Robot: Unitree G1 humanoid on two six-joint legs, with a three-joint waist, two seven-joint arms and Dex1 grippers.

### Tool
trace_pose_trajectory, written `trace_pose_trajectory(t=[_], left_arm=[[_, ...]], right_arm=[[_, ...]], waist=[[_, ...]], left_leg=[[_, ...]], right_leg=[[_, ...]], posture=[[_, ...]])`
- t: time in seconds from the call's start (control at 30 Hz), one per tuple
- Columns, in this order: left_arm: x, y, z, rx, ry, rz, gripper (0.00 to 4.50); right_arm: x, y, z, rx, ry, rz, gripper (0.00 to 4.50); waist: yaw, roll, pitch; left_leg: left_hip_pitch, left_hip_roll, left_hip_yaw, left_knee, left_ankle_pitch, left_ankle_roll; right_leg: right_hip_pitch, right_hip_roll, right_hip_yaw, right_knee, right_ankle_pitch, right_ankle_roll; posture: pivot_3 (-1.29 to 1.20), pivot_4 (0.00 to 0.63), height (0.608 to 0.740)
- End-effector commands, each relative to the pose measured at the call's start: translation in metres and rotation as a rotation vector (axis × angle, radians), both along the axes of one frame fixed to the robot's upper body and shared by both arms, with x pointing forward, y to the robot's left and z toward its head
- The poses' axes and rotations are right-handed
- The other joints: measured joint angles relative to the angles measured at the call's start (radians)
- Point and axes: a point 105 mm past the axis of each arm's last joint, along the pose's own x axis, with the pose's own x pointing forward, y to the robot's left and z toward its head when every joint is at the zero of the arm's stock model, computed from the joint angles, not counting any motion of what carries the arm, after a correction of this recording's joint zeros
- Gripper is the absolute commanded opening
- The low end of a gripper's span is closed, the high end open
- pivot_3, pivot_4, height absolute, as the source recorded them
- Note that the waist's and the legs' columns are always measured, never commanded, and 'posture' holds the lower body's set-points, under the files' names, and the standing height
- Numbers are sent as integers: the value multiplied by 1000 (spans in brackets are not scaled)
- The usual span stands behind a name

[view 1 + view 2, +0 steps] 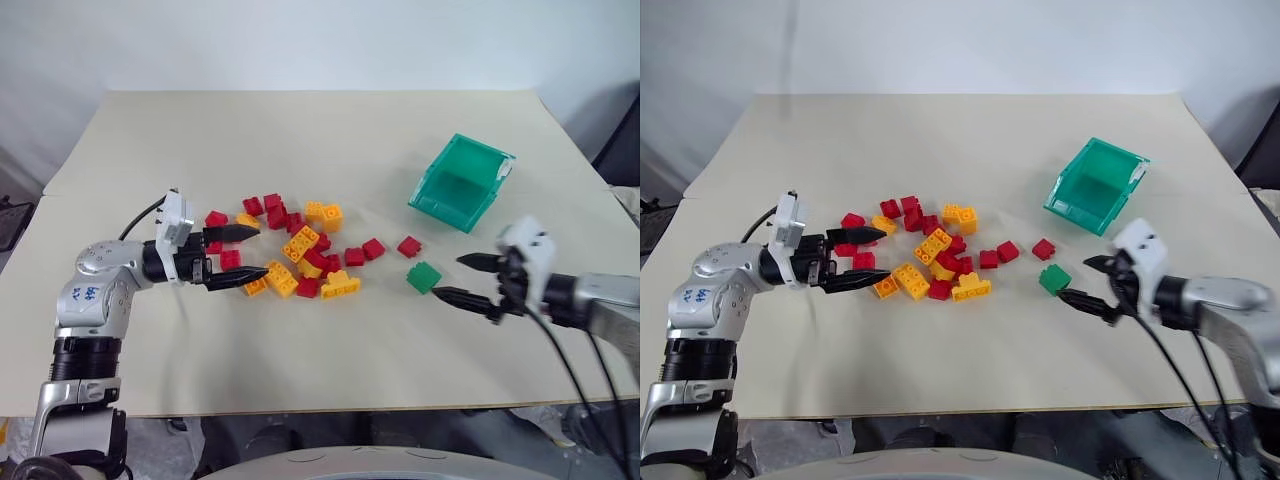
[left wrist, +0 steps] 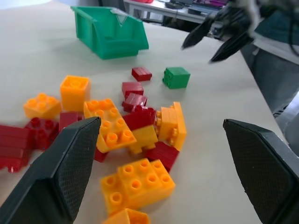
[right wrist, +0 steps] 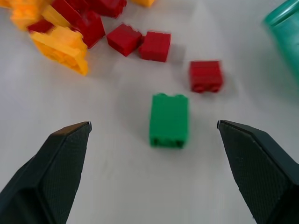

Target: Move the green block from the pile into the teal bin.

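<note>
The green block [image 1: 423, 277] is on the other side of the pile from my left gripper, so my right gripper should pick up the green block and move it into the teal bin [image 1: 462, 183].
The green block [image 1: 423, 277] lies alone on the table, just right of the pile [image 1: 295, 250] of red and yellow-orange bricks. My right gripper [image 1: 463, 278] is open, its fingertips a short way right of the block and pointing at it; in the right wrist view the green block [image 3: 169, 120] sits ahead between the spread fingers. The teal bin [image 1: 460, 183] stands tilted, behind and to the right of the block. At the pile's left edge my left gripper [image 1: 258, 253] is open and holds nothing.
A single red brick [image 1: 408, 246] lies just behind the green block, between it and the bin. The table's front edge [image 1: 330, 408] runs close below both arms. Bare tabletop stretches behind the pile and in front of it.
</note>
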Motion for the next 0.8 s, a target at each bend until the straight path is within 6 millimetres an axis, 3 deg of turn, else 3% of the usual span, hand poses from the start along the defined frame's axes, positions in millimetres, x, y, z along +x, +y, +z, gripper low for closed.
trace_pose_trajectory(t=[0.03,0.17,0.23,0.53,0.6,0.63,0.73,0.8], left_arm=[[-7,1,11,-26,-66,17,4456],[-10,3,11,-28,-73,46,4456],[-12,4,11,-29,-73,55,4500],[-12,8,12,-23,-103,76,4500],[-9,8,14,-22,-120,83,4500],[-5,10,17,-21,-137,100,4500],[7,11,25,-23,-191,154,4500],[14,10,28,-30,-212,186,4500]], right_arm=[[24,-3,-4,-41,-51,-73,4500],[33,2,-18,-73,-24,-64,4500],[32,7,-21,-92,-2,-38,4149],[35,20,6,-32,-103,-20,1486],[37,21,12,-24,-117,-30,1510],[42,22,24,0,-161,-48,1510],[66,13,62,17,-325,-159,1510],[84,1,75,-42,-389,-246,1510]], waist=[[3,0,0],[7,0,0],[7,0,0],[4,0,0],[5,0,0],[4,0,0],[1,1,0],[-2,1,0]], left_leg=[[0,0,0,0,0,0],[-1,0,0,0,0,0],[-1,0,0,0,0,0],[0,1,1,0,0,0],[0,1,1,0,0,0],[0,1,1,0,-1,0],[0,1,1,0,0,0],[0,1,1,0,0,0]], right_leg=[[0,0,0,0,0,0],[0,0,0,0,0,0],[0,0,0,0,0,0],[0,2,0,0,0,0],[0,2,0,0,0,0],[0,2,0,0,0,0],[0,2,1,0,0,0],[-1,2,1,1,0,0]], posture=[[0,150,740],[0,150,740],[0,150,740],[0,150,740],[0,150,740],[0,150,740],[0,150,740],[0,150,740]])
